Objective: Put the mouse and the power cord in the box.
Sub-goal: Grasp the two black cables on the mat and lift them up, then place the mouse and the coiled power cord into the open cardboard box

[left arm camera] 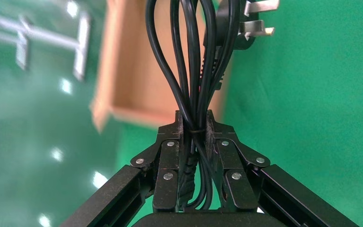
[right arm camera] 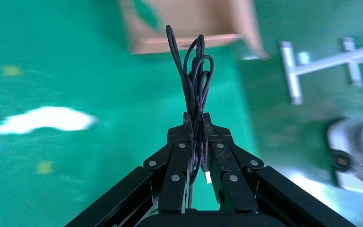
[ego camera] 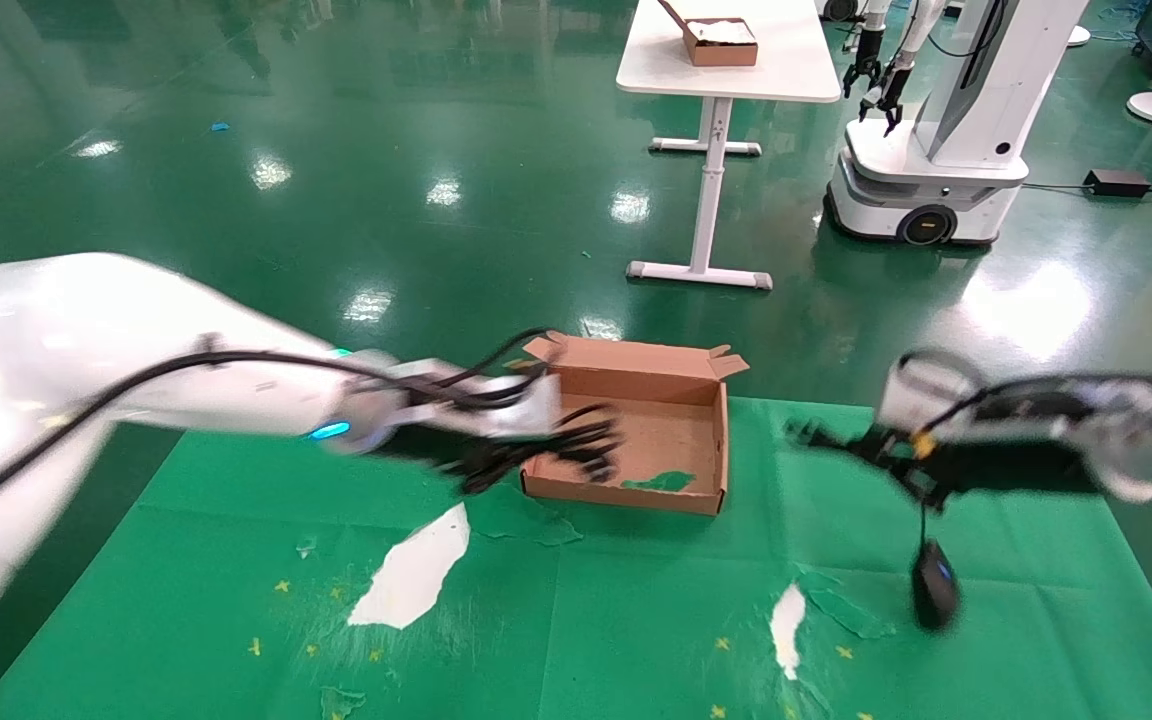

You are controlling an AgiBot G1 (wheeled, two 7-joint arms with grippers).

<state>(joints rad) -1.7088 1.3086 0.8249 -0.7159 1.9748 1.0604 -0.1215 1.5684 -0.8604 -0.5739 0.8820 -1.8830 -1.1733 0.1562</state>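
My left gripper is holding the power cord over the box's side, in the way of the mouse. My left gripper should first let go of the cord inside (ego camera: 646,454) and move back out of the way.
My left gripper (left arm camera: 195,119) is shut on the power cord (left arm camera: 196,56), a bundle of thick black loops with a pronged plug (left arm camera: 250,26). In the head view that gripper (ego camera: 536,450) hangs at the box's near left corner, the power cord (ego camera: 586,445) reaching over the box wall. The brown cardboard box (ego camera: 701,440) lies open on the green mat, a green patch on its floor. My right gripper (right arm camera: 195,118) is shut on the mouse's thin bundled cable (right arm camera: 194,75). The black mouse (ego camera: 934,590) dangles below the right gripper (ego camera: 821,435), to the right of the box.
The green mat (ego camera: 586,620) has torn white patches (ego camera: 416,570). Beyond it, on the glossy floor, stand a white table (ego camera: 726,60) with a small box (ego camera: 721,40) and another white robot (ego camera: 936,150).
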